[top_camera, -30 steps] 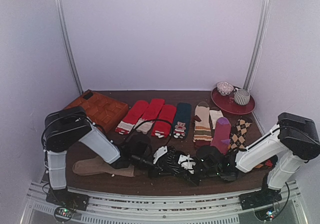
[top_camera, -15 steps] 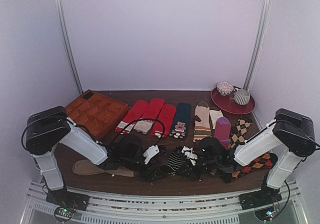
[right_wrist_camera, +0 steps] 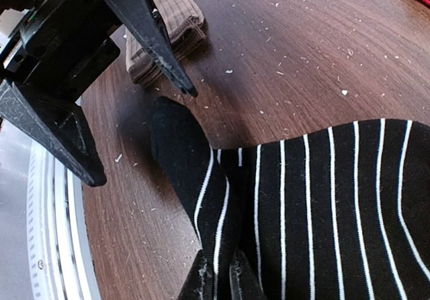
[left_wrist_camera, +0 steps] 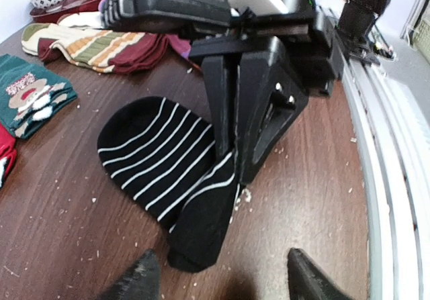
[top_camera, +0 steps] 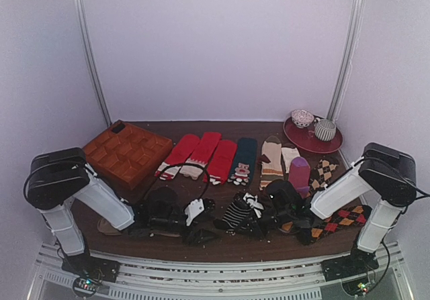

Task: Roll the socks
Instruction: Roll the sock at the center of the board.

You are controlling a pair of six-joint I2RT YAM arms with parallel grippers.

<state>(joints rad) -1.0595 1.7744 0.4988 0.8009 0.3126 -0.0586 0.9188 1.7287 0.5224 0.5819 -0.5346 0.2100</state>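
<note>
The sock's plain black end (left_wrist_camera: 200,238) sticks out loose from my right gripper's pinched sock fold (left_wrist_camera: 216,179). Next, my left gripper grabs that black end before my right gripper takes a new grip.
One black ankle sock with thin white stripes (top_camera: 238,214) lies partly folded on the brown table, near the front middle. My right gripper (top_camera: 258,222) is shut on a pinched fold of it, seen close up in the right wrist view (right_wrist_camera: 219,277), where the sock (right_wrist_camera: 316,199) fills the lower right. My left gripper (top_camera: 197,233) is open and empty just left of the sock. In the left wrist view my left gripper (left_wrist_camera: 222,281) frames the sock's plain black end (left_wrist_camera: 201,226), without touching it. The right gripper's fingers (left_wrist_camera: 259,112) stand over the sock there.
A tan sock (right_wrist_camera: 168,25) lies to the left of my left fingers (right_wrist_camera: 151,35). Across the back lie an orange compartment tray (top_camera: 127,152), red socks (top_camera: 201,156), a green sock (top_camera: 243,160), striped beige socks (top_camera: 272,167), a magenta sock (top_camera: 299,176) and argyle socks (top_camera: 339,218). A red plate (top_camera: 316,142) holds cups.
My left gripper has let go and drawn back to the left, away from the striped sock. My right gripper keeps its hold, and the sock now lies more spread out, stripes showing.
</note>
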